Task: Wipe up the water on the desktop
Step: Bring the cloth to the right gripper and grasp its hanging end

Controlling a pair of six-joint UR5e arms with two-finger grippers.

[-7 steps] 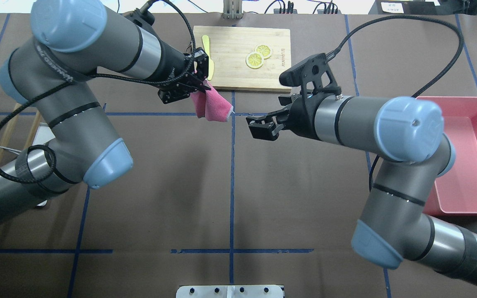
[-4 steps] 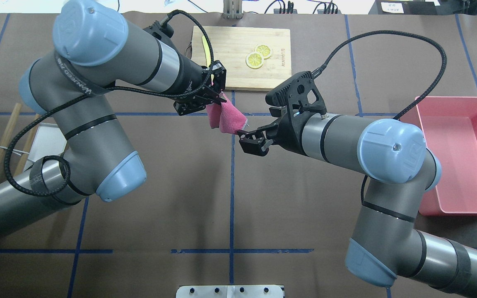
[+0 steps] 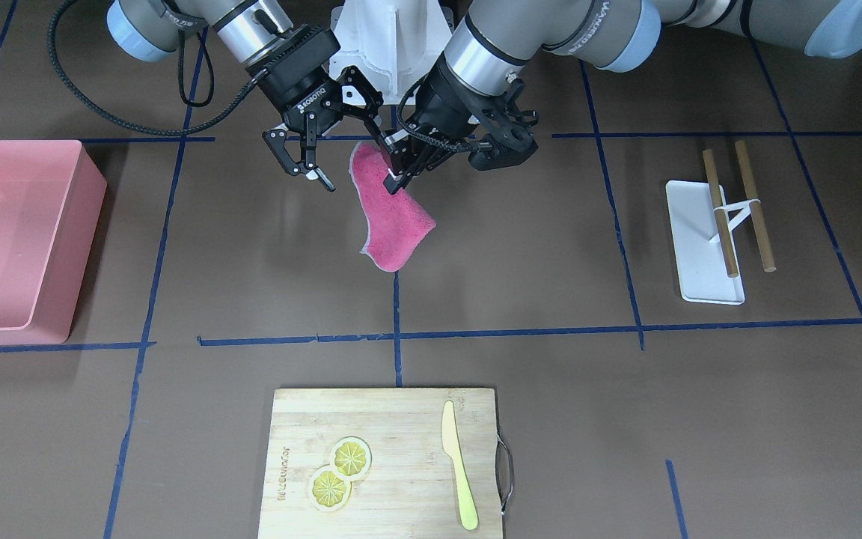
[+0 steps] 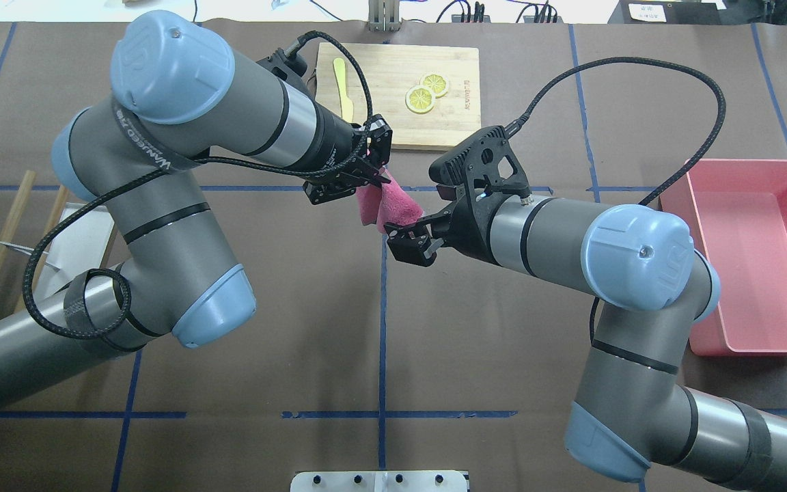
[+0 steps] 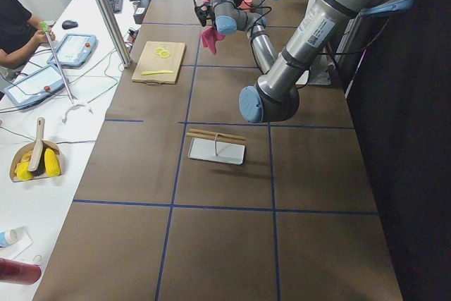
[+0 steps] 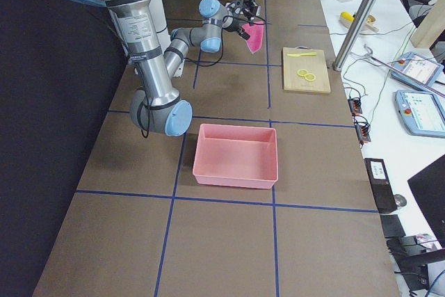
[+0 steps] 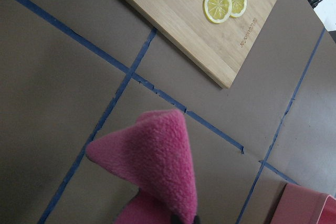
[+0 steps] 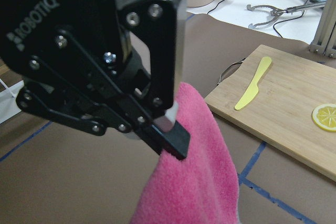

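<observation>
The loose lower end (image 3: 393, 251) is hanging limp below the pinch. The pink cloth (image 3: 392, 205) will therefore crumple and fold over itself when I drop it into the pink bin.
The brown desktop (image 4: 264, 342) with blue tape lines fills the overhead and front views (image 3: 513, 247). I see no water on it. My left gripper (image 4: 374, 179) is shut on the top of a pink cloth (image 4: 393, 205), which hangs above the table's middle (image 3: 393, 224). My right gripper (image 4: 410, 240) is open, right at the cloth's upper part, with its jaws on either side of the cloth's edge. The right wrist view shows the left gripper pinching the cloth (image 8: 199, 166) up close.
A bamboo cutting board (image 4: 448, 123) with two lemon slices (image 4: 426, 92) and a yellow knife (image 3: 459, 464) lies at the far edge. A pink bin (image 4: 755, 260) stands at the right. A white stand with wooden sticks (image 3: 708, 239) sits at the left.
My left gripper has carried the cloth to the right and nearer the robot. My right gripper has moved left, up to the cloth's upper part, and stays open.
</observation>
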